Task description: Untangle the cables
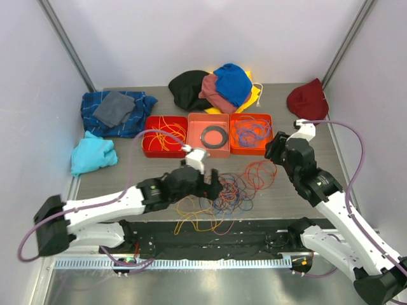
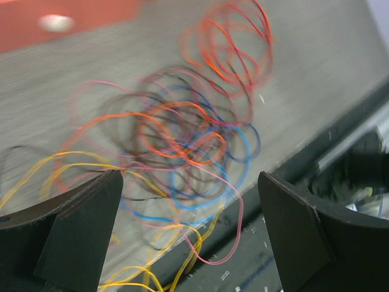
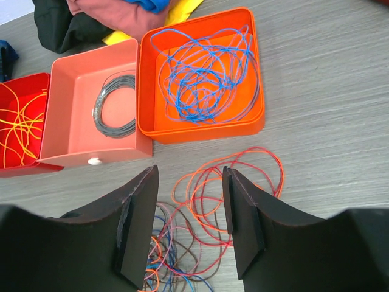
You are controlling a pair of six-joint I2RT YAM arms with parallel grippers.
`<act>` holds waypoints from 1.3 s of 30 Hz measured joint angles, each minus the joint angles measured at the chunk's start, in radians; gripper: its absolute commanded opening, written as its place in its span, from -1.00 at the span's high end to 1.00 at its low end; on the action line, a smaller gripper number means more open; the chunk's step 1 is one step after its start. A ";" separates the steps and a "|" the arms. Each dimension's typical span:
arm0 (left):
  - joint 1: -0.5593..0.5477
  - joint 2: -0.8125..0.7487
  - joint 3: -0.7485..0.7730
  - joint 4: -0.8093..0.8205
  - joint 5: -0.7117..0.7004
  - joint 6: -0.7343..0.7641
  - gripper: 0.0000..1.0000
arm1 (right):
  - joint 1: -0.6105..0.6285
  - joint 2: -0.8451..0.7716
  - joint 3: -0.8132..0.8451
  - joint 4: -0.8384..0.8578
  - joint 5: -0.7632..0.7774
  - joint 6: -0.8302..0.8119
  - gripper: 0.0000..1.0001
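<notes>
My gripper will pull the light blue cable point(image 2: 196, 207), and the cable will slip free and leave the tangle behind, because it runs in loose arcs point(image 2: 247, 152) around the tangle's outer edge.
A tangle of thin cables point(image 1: 234, 189) in red, orange, blue, pink and brown lies on the table in front of the bins. Yellow and pink loops point(image 1: 198, 219) trail over the front edge. My left gripper point(image 1: 215, 184) hovers at the tangle's left side, open and empty. In the left wrist view the tangle point(image 2: 182, 143) is blurred beyond the gripper point(image 2: 191, 237). My right gripper point(image 1: 273, 152) is open and empty, above the tangle's right end. In the right wrist view, red and orange loops point(image 3: 234, 182) lie beyond the gripper point(image 3: 189, 225).
Three bins stand in a row behind the tangle. The red bin point(image 1: 164, 154) holds yellow cables, the salmon bin point(image 1: 197, 149) a black ring point(image 1: 214, 135), the orange bin point(image 1: 251, 151) blue cables point(image 3: 200, 79). Cloths lie at the back: plaid point(image 1: 117, 111), cyan point(image 1: 92, 155), a pile point(image 1: 216, 89), maroon point(image 1: 307, 98).
</notes>
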State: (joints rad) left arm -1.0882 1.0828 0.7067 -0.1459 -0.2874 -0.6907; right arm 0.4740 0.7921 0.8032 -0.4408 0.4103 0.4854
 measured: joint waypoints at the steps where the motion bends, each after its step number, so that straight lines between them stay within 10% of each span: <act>1: -0.038 0.065 0.045 0.006 0.011 0.029 -0.83 | 0.001 -0.014 -0.006 -0.004 -0.002 0.004 -0.07; 12: -0.181 0.563 0.285 0.056 0.147 0.180 -0.10 | 0.002 -0.107 -0.019 -0.065 0.002 0.007 -0.07; 18: -0.180 0.747 0.407 0.105 0.229 0.178 -0.05 | 0.002 -0.107 -0.005 -0.075 0.003 -0.005 -0.07; 39: -0.182 0.726 0.302 0.119 0.257 0.175 0.37 | 0.002 -0.137 -0.017 -0.107 0.005 -0.008 -0.06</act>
State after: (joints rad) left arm -1.2705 1.8088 1.0088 -0.0269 -0.0299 -0.5156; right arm 0.4763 0.6552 0.7864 -0.5476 0.4156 0.4770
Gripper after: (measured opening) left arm 0.347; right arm 0.531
